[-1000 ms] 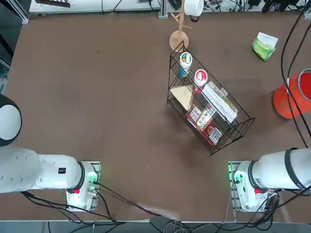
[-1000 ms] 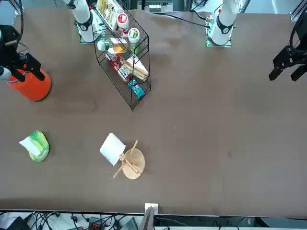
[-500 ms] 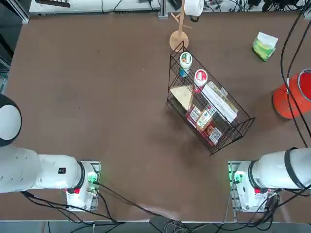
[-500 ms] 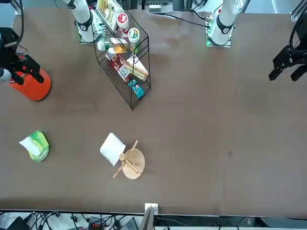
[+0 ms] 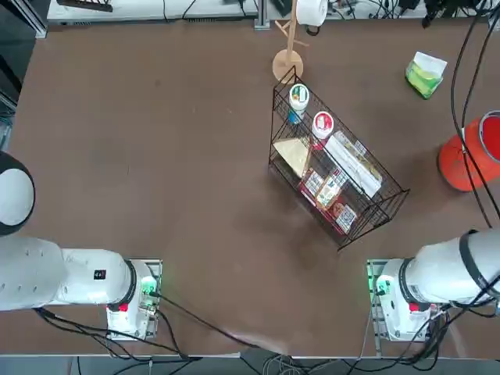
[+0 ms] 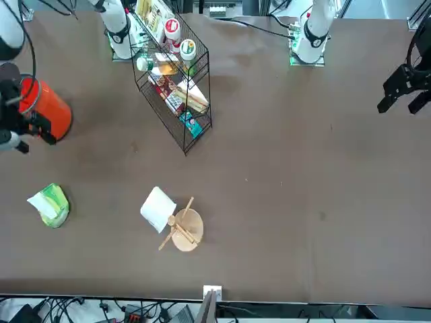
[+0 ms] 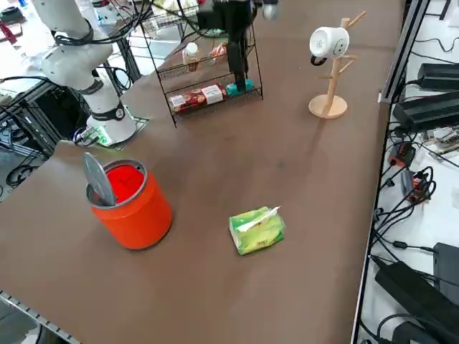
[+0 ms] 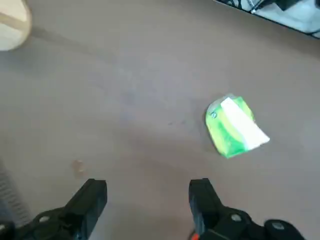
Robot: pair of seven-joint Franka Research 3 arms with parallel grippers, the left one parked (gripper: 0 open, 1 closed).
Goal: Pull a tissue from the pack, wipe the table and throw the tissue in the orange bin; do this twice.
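The white tissue point(image 6: 42, 204) will slide out and bring up another tuft when I pull, because the green pack bulges point(image 6: 58, 204) below its white tissue tuft.
The green pack point(image 8: 232, 127) lies on the brown table point(image 5: 156, 156) near its far right corner, with a white tissue tuft on top; it also shows as the pack point(image 5: 425, 75) point(image 6: 50, 204) point(image 7: 257, 229). The orange bin point(image 6: 48, 116) point(image 5: 467, 155) point(image 7: 133, 204) stands a short way nearer the robot. My right gripper point(image 8: 147, 197) point(image 6: 27, 134) hangs open above the table between the bin and the pack, with nothing between its fingers. It is well above the pack and touches neither. It is out of the top view.
A black wire rack point(image 5: 332, 168) with cups and packets stands mid-table. A wooden stand point(image 5: 287, 64) carrying a white object is at the far edge. The table runs on to the right past the bin and pack, with the arm's cables above it.
My right gripper has moved from over the bin toward the pack, still open. The bin's red inside now shows in the front view. Nothing else has moved.
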